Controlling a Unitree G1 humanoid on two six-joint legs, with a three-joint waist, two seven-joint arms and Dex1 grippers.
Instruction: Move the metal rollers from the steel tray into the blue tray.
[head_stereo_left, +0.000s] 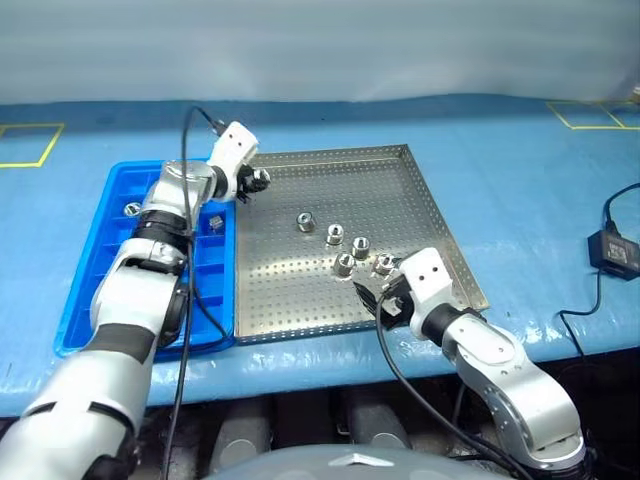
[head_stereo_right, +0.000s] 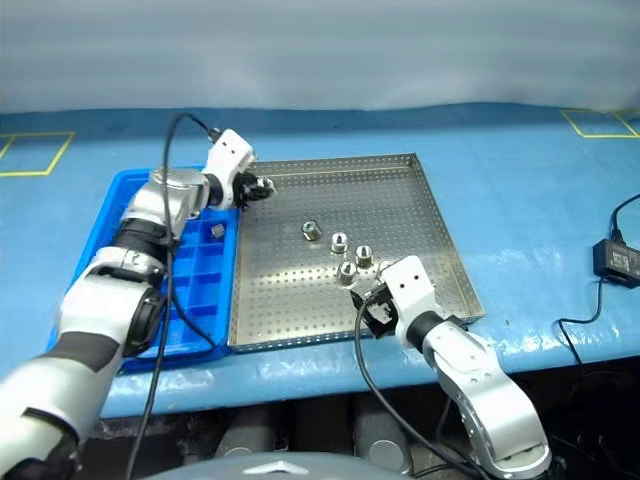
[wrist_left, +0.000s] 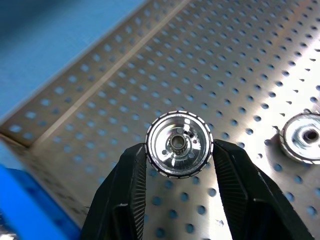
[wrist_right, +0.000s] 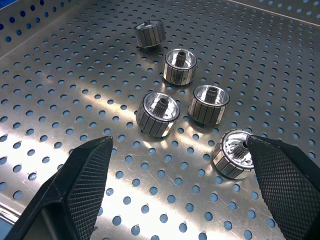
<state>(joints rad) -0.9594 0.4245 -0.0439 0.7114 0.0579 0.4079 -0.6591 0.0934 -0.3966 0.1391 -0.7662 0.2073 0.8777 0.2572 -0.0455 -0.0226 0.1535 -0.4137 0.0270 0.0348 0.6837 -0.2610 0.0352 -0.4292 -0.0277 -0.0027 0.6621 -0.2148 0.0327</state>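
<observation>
My left gripper should keep carrying the roller, as both fingers grip the metal roller's round side, until it hangs over an empty cell in the blue tray.
The steel tray lies mid-table with the blue tray against its left side. My left gripper hovers over the steel tray's far left corner, shut on a metal roller held by its rim between both fingers. Several more metal rollers stand in a loose cluster near the steel tray's middle. My right gripper stands open just in front of them, one roller close beside its finger. Two rollers sit in far cells of the blue tray.
A black power adapter with its cable lies on the blue table covering at the right. Yellow tape squares mark the far corners. A black cable runs along my left arm over the blue tray.
</observation>
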